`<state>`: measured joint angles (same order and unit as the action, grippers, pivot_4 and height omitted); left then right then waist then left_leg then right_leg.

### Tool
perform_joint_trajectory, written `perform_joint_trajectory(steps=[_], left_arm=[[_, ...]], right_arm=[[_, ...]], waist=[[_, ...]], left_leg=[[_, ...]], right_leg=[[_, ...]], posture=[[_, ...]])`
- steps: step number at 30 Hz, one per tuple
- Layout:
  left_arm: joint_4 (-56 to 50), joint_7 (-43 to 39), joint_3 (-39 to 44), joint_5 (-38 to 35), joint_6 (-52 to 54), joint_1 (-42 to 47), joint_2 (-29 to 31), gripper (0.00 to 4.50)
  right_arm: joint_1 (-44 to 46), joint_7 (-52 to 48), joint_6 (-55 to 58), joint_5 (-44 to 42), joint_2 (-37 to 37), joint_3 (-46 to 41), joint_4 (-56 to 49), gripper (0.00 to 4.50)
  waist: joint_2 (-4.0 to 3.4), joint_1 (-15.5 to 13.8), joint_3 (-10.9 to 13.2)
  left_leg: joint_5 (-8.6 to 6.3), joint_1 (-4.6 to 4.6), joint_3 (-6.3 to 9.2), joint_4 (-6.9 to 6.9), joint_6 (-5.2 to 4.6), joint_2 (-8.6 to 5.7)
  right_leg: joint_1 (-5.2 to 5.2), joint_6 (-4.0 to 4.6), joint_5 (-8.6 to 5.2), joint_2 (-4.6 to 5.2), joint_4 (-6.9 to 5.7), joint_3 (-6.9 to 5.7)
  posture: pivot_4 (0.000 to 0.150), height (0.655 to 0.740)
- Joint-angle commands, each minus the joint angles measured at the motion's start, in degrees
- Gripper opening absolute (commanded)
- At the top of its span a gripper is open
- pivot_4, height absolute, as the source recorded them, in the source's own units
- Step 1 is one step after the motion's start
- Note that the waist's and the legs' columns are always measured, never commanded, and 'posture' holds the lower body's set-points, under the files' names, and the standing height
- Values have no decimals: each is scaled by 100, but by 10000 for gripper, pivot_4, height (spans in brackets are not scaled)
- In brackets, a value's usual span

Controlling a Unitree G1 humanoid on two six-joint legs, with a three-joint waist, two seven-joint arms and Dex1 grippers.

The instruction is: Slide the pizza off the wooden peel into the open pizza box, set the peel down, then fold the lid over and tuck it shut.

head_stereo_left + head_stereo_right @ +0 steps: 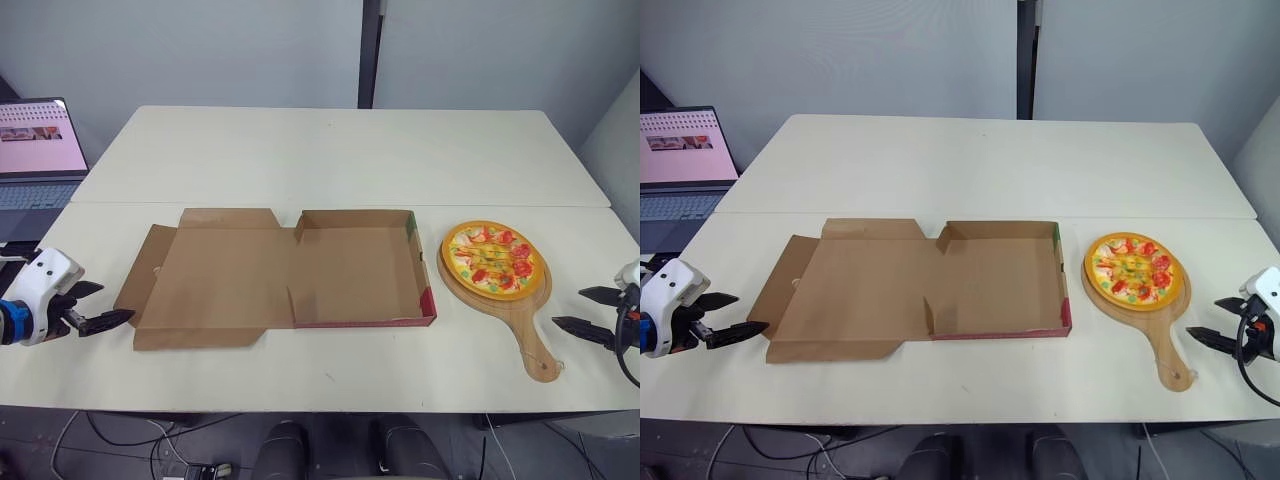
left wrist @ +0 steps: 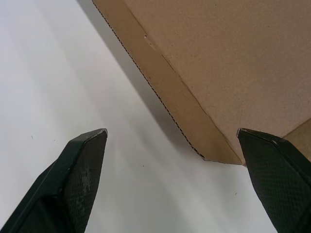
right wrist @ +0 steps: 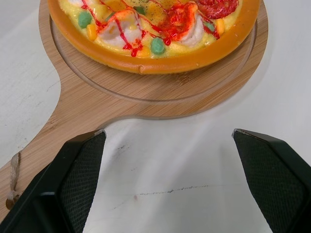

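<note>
I expect the pizza (image 1: 493, 260) to stay round and flat when I slide it into the box, because the orange crust makes a thick, even rim (image 1: 499, 295).
A pizza (image 1: 493, 258) with an orange crust sits on a round wooden peel (image 1: 517, 315) at the right of the table, handle toward the front edge. The cardboard pizza box (image 1: 365, 270) lies open in the middle, its lid (image 1: 215, 280) flat to the left. My right gripper (image 1: 582, 311) is open, just right of the peel's handle, holding nothing; in the right wrist view the peel (image 3: 97, 92) and pizza (image 3: 150, 29) lie ahead of it. My left gripper (image 1: 100, 305) is open, left of the lid's front corner (image 2: 214, 155).
A laptop (image 1: 38, 150) with a lit screen stands at the far left on a separate surface. The white table (image 1: 330, 150) stretches back behind the box, with a seam across it. Cables hang below the front edge.
</note>
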<state>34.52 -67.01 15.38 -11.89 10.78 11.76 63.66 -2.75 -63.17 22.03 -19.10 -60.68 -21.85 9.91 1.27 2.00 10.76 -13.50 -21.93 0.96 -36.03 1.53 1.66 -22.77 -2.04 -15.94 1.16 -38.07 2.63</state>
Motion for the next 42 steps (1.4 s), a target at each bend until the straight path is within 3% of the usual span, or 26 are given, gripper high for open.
perform_joint_trajectory(steps=[1,24,27,32,37,42], left_arm=[[10,-64,109,-28,-95,-48,137,44553],[44,-451,441,-403,-74,-196,227,44823],[-558,-560,519,-682,271,-128,161,44823],[-2437,-682,132,-1156,979,-103,-115,44823],[-4029,-756,-520,-1563,1508,232,-380,44823],[-4822,-956,-1186,-1887,1822,918,-665,44823]], right_arm=[[75,45,-238,40,-93,-223,-50,45000],[120,332,-720,121,37,-444,193,45000],[103,398,-671,35,128,-526,122,45000],[-156,458,-165,-321,328,-847,-571,45000],[-773,846,724,-741,701,-1334,-1921,45000],[-1332,1642,1424,-808,1295,-1345,-3259,45000]], waist=[[0,0,0],[1,-4,-1],[1,-10,-1],[2,-51,-3],[4,-42,-4],[5,-7,-7]], left_leg=[[0,0,0,0,0,0],[0,1,-1,-3,0,0],[0,0,1,-4,0,0],[0,-1,14,-7,0,-1],[0,-2,23,-8,1,-2],[1,5,29,-12,2,-8]], right_leg=[[0,0,0,0,0,0],[1,0,1,-1,-3,0],[1,0,1,-1,-3,-2],[15,-3,2,4,-1,-1],[19,-5,3,-1,0,-3],[26,-5,2,-15,-2,-6]], posture=[[1500,7325],[1500,7325],[1500,7325],[1500,7325],[1500,7325],[1500,7325]])
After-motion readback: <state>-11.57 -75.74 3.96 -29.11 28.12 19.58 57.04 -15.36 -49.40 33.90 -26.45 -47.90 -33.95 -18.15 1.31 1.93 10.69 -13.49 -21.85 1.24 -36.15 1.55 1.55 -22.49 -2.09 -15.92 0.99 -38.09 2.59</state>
